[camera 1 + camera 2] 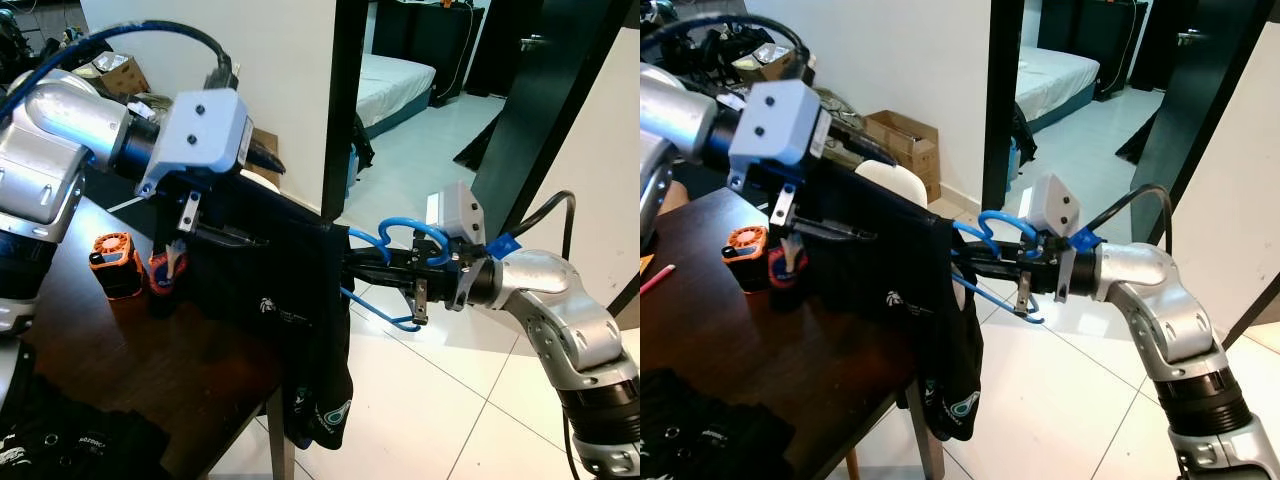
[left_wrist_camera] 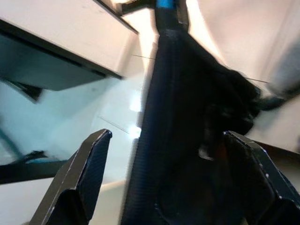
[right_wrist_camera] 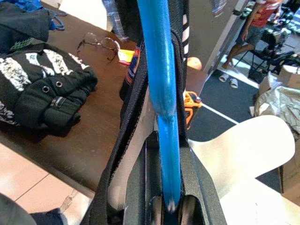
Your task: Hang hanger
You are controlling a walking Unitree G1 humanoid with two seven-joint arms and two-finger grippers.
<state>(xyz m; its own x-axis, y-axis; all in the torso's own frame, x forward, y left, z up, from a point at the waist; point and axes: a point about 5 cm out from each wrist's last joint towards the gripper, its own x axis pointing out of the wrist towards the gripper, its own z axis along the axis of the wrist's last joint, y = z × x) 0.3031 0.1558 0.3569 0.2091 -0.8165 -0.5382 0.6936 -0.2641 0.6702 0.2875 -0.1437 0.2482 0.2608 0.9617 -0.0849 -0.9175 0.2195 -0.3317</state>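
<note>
The blue hanger [image 1: 415, 230] is already reaching into the black garment [image 1: 343, 250], so it will stay tucked in and come along when I carry the fabric.
A black garment [image 1: 280, 300] hangs over the corner of the dark wooden table [image 1: 140, 360], its hem drooping past the edge. A blue hanger [image 1: 400, 238] reaches into it from the right, and my right gripper [image 1: 352, 262] is shut on the hanger's bar [image 3: 164, 117]. My left gripper [image 1: 270, 203] is at the garment's upper left. Its two fingers stand wide apart, one above and one below the top edge of the cloth. In the left wrist view the dark fabric [image 2: 187, 140] runs between the spread fingers [image 2: 89, 164].
A black door frame post [image 1: 345, 100] stands just behind the garment. An orange and black tool [image 1: 112, 262] and folded black clothes [image 1: 70, 440] lie on the table, with glasses [image 3: 96, 44] too. A white chair back [image 1: 890, 180], a cardboard box [image 1: 905, 140] and white tiled floor [image 1: 440, 400] are near.
</note>
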